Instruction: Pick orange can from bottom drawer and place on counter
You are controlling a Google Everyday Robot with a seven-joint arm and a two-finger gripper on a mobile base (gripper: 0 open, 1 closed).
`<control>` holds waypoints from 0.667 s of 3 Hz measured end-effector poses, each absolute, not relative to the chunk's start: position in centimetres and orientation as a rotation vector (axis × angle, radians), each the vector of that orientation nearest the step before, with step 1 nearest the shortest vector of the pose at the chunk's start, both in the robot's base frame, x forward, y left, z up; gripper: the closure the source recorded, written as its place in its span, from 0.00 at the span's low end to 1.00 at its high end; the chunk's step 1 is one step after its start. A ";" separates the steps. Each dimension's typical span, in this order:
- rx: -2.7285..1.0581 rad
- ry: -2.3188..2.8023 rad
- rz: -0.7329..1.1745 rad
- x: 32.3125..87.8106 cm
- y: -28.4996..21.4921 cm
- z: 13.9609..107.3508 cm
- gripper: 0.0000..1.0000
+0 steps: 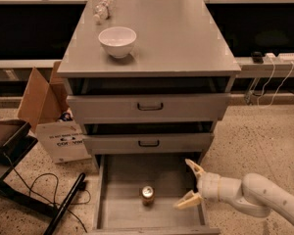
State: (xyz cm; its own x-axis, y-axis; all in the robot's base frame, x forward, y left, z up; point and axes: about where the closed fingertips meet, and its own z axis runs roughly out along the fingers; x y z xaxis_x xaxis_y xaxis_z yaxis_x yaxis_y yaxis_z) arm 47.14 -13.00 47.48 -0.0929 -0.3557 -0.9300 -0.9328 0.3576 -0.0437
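I should go on moving toward the orange can (pixel 147 195), which stands upright and free, facing my gripper's open fingers. Once they are on both sides of the can, I should close them.
The orange can (pixel 147 195) stands upright in the middle of the open bottom drawer (pixel 118 218). My gripper (pixel 190 183) is open, over the drawer's right side, its two cream fingers spread and pointing left toward the can, a short gap away. The white arm reaches in from the lower right. The counter (pixel 176 38) is the cabinet's grey top.
A white bowl (pixel 117 41) and a clear plastic bottle (pixel 102 9) are on the counter's left part. The two upper drawers (pixel 150 106) stand slightly open above the can. A cardboard box (pixel 54 119) and black cables (pixel 44 190) lie left of the cabinet.
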 end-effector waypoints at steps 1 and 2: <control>-1.169 1.578 0.747 51.2 -9.4 39.4 0.00; -1.161 1.506 0.790 53.7 -5.1 31.4 0.00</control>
State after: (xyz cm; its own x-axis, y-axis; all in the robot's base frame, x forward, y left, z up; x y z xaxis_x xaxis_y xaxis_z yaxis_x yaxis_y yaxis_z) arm 53.71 -5.11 31.36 -0.0027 -0.2671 -0.9637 -0.9448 0.3165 -0.0851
